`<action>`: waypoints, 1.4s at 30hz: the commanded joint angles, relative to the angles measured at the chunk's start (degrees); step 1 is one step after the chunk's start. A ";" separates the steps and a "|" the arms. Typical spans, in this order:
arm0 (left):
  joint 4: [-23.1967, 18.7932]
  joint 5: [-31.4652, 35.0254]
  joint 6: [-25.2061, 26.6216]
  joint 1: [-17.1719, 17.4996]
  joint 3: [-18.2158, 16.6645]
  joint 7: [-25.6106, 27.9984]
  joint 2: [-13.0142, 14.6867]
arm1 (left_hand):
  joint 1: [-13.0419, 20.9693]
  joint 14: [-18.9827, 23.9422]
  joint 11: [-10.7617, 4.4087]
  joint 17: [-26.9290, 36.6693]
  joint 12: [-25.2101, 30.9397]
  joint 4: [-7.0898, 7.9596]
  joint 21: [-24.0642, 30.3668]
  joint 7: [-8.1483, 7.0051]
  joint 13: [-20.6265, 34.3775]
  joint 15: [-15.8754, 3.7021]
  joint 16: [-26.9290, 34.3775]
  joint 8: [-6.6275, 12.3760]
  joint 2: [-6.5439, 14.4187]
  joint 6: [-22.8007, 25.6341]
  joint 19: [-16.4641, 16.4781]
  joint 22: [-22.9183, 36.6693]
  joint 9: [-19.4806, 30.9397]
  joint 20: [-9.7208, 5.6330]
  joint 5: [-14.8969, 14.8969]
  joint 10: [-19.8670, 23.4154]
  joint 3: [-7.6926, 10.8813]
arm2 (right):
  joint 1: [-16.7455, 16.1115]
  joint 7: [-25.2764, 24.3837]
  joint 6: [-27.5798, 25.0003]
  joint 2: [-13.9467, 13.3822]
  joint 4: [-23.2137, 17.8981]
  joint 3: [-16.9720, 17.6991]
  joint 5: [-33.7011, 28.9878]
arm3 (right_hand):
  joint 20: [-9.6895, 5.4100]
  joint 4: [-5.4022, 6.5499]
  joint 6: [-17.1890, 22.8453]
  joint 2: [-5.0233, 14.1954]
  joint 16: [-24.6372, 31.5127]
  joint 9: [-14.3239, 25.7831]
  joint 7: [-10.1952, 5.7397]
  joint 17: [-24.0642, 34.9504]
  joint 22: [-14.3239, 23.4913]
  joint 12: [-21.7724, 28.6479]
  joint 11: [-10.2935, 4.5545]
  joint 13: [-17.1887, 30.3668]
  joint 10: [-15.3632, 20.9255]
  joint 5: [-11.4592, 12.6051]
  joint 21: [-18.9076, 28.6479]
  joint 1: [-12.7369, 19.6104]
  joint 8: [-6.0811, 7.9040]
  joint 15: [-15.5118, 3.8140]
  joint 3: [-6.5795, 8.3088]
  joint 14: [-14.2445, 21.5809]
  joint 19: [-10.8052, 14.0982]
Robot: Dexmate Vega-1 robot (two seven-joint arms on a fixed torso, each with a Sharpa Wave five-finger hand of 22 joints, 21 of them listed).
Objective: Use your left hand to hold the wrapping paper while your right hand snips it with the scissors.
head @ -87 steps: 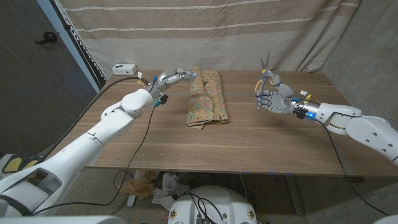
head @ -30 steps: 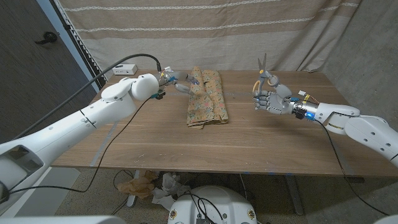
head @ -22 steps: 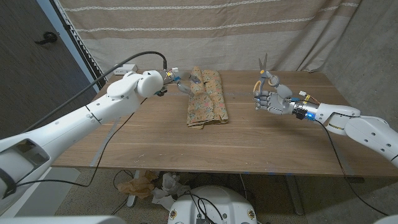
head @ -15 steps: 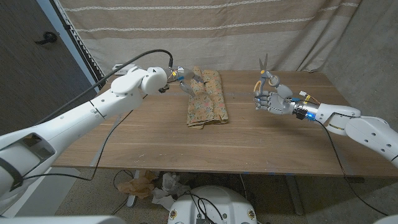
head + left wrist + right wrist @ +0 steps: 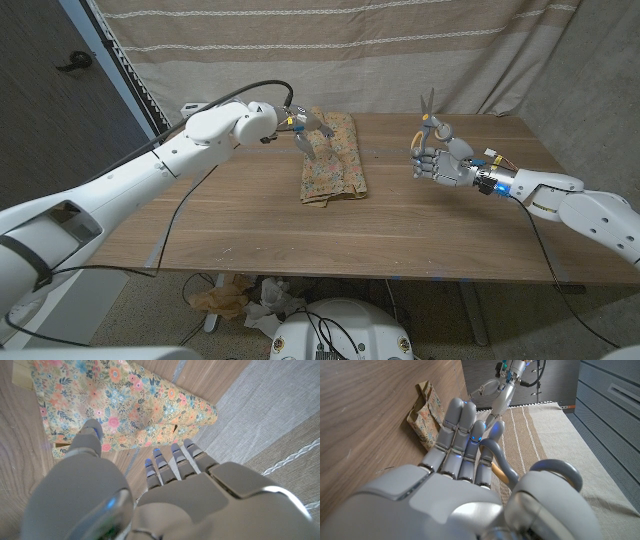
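Observation:
The wrapping paper (image 5: pixel 336 162) will bow open into a hollow roll when the robot lifts it, because a dark gap (image 5: pixel 61 445) shows between the layers.
The folded floral wrapping paper (image 5: pixel 334 160) lies on the wooden table (image 5: pixel 300 230), toward its far middle. My left hand (image 5: pixel 308 134) hovers at the paper's far left edge, fingers spread and pointing down, holding nothing. In the left wrist view the left hand (image 5: pixel 165 485) is above the paper (image 5: pixel 125 405); whether they touch I cannot tell. To the right of the paper my right hand (image 5: pixel 438 158) grips the scissors (image 5: pixel 427 108), blades pointing up. The right wrist view has the scissors' grey handle loops (image 5: pixel 547 472) in that hand (image 5: pixel 455 475), with the paper (image 5: pixel 426 409) beyond.
A small white box (image 5: pixel 190 106) sits at the table's far left corner, behind my left arm. A black cable (image 5: pixel 235 95) loops off that arm. A striped curtain (image 5: pixel 380 40) hangs behind the table. Bare wood spreads in front of the paper.
My left arm has lowered its hand at the paper's edge, and the fingers have opened wider. The right hand still holds the scissors upright in the same place.

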 commanded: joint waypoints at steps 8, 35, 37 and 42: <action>6.59 1.73 -12.33 0.20 -1.28 6.97 -0.49 | -0.25 -2.55 0.01 0.24 1.11 0.11 0.33 -0.12 0.76 -9.10 0.03 0.61 0.77 -2.51 0.23 0.18 0.34 -1.14 1.45 -0.52 -2.41 | -1.82 -0.83 0.44 -0.23 -1.45 1.26 -0.05 | 0.06 -0.46 2.50 0.75 0.28 0.28 4.23 0.08 0.26 0.64 1.09 0.07 1.26 -0.21 -0.40 0.06 -0.21 -1.83 -0.16 -0.81 0.59; 18.04 4.79 -23.42 -4.86 2.14 13.65 -3.81 | -0.92 -3.46 0.07 0.18 0.26 0.49 0.45 -0.11 0.60 -9.40 0.42 0.95 0.77 -2.79 1.13 0.18 0.42 -2.65 2.20 -4.21 -5.12 | -2.80 -1.44 0.89 0.20 -1.97 2.03 -0.11 | 0.12 -0.70 2.57 0.54 0.41 0.22 4.34 -0.26 0.21 0.85 0.98 -0.49 1.10 -0.39 -1.62 -0.60 -0.44 -1.76 -0.54 -1.01 0.91; 18.96 4.81 -23.81 -5.36 2.46 13.93 -4.26 | -0.97 -3.45 0.07 0.17 0.28 0.51 0.44 -0.12 0.59 -9.43 0.44 0.95 0.77 -2.83 1.13 0.18 0.42 -2.69 2.21 -4.26 -5.22 | -2.85 -1.62 0.69 0.22 -2.03 2.11 0.12 | 0.15 -0.73 2.61 0.60 0.40 0.14 4.33 -0.35 0.23 0.88 0.97 -0.51 1.09 -0.39 -1.65 -0.58 -0.49 -1.88 -0.51 -0.98 0.99; 21.21 5.16 -24.75 -6.39 3.35 15.60 -5.32 | -1.07 -3.48 0.07 0.17 0.34 0.56 0.41 -0.13 0.55 -9.39 0.47 0.98 0.81 -2.86 1.06 0.18 0.43 -2.68 2.26 -4.31 -5.48 | -2.71 -1.79 0.61 0.28 -2.06 2.03 0.04 | 0.20 -0.79 2.51 0.68 0.49 0.31 4.45 -0.27 0.15 1.01 1.04 -0.48 1.04 -0.40 -1.93 -0.62 -0.46 -1.80 -0.50 -1.08 1.06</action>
